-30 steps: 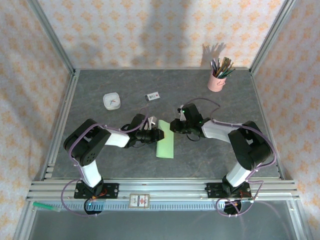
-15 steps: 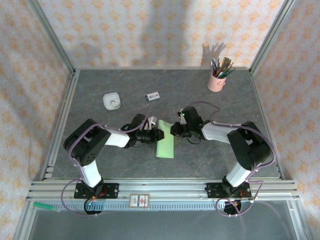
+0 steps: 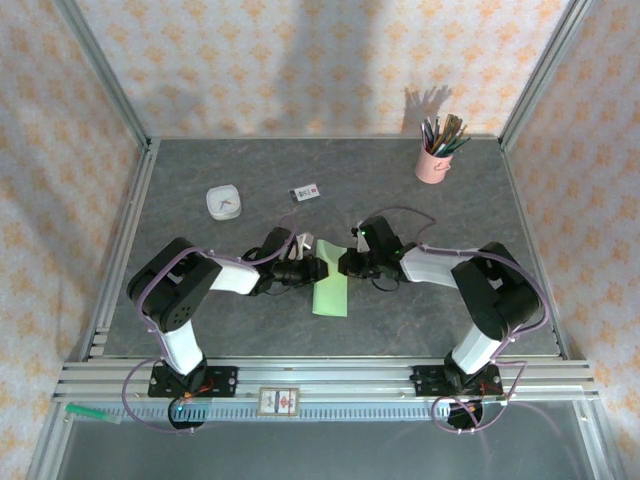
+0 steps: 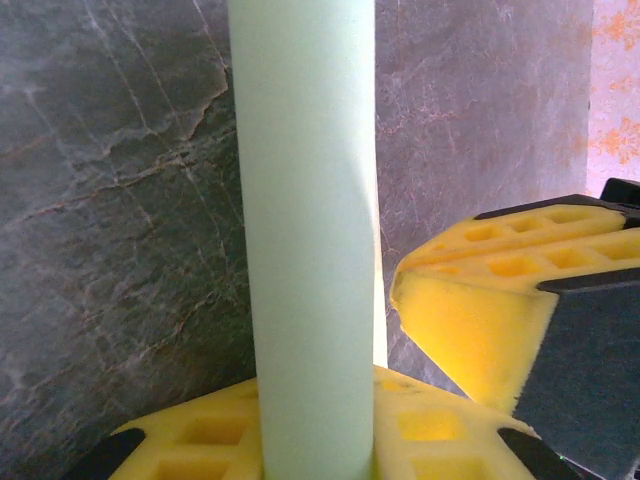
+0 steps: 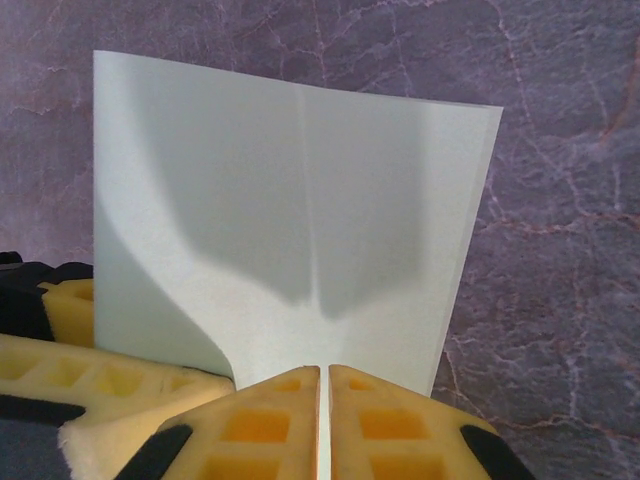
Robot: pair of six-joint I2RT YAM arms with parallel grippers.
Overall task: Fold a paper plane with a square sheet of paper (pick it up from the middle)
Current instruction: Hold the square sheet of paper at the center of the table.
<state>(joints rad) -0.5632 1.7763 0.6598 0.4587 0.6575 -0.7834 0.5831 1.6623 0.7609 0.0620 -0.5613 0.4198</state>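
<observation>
The paper's fold (image 4: 308, 220) bulges round in my left gripper. Next, my left gripper opens and presses the fold flat toward the paper's near end (image 3: 329, 306).
The square sheet of paper (image 3: 330, 290) is pale green, folded to a long strip and lying mid-table between my two arms. My left gripper (image 3: 314, 268) is shut on its left edge. In the left wrist view the sheet (image 4: 305, 200) curls up as a band over my closed yellow fingers (image 4: 440, 425). My right gripper (image 3: 346, 264) is shut on the opposite edge. In the right wrist view its tips (image 5: 322, 375) meet at a thin line of light between their shadows on the paper (image 5: 300, 200). Each gripper's yellow finger shows in the other's wrist view. No plane shape is formed.
A pink pencil cup (image 3: 433, 160) stands at the back right. A small white square dish (image 3: 223, 203) and a small white printed card (image 3: 306, 192) lie behind the left arm. Aluminium rails (image 3: 330, 380) frame the dark stone table.
My right gripper has moved left and slightly nearer, up to the paper's right edge. The left arm and the paper have stayed put.
</observation>
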